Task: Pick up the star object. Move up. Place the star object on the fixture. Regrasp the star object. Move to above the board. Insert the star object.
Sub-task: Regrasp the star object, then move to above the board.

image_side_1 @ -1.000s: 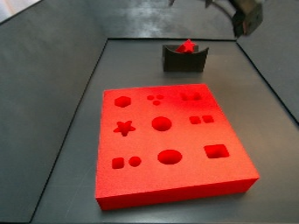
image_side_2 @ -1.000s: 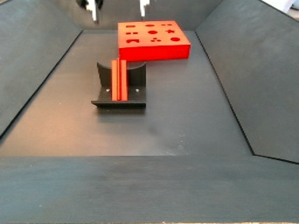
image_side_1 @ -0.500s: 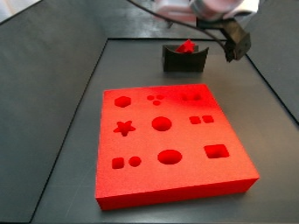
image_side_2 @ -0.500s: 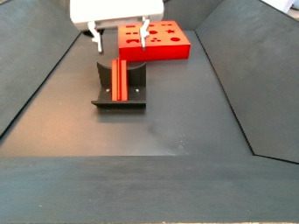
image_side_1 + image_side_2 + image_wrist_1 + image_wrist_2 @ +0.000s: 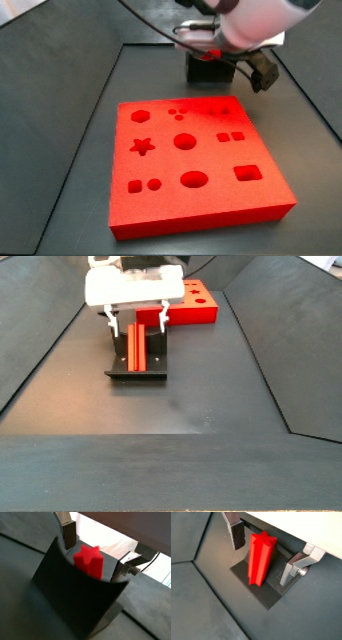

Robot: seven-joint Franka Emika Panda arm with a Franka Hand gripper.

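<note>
My gripper will bring the star object [image 5: 89,561] free and leave the fixture behind when it lifts, because the fixture's curved edge [image 5: 84,576] is open above the star object.
The star object [image 5: 260,556] is a long red bar with a star-shaped cross-section. It lies on the dark fixture [image 5: 271,598], leaning against the fixture's upright wall [image 5: 70,597]. It shows in both wrist views [image 5: 88,560] and in a side view [image 5: 138,346]. My gripper [image 5: 265,552] is open, with one silver finger [image 5: 236,534] on each side of the bar's upper end and a gap on both sides. In a side view the gripper [image 5: 225,55] hides the star. The red board [image 5: 194,165] with shaped holes lies apart from the fixture.
The fixture [image 5: 138,368] stands on the dark floor between sloping dark walls. The board [image 5: 198,303] lies just behind the fixture in that view. The arm's white body [image 5: 131,286] hangs over the fixture.
The gripper has come down from above onto the fixture. Its open fingers now straddle the star object, which has not moved.
</note>
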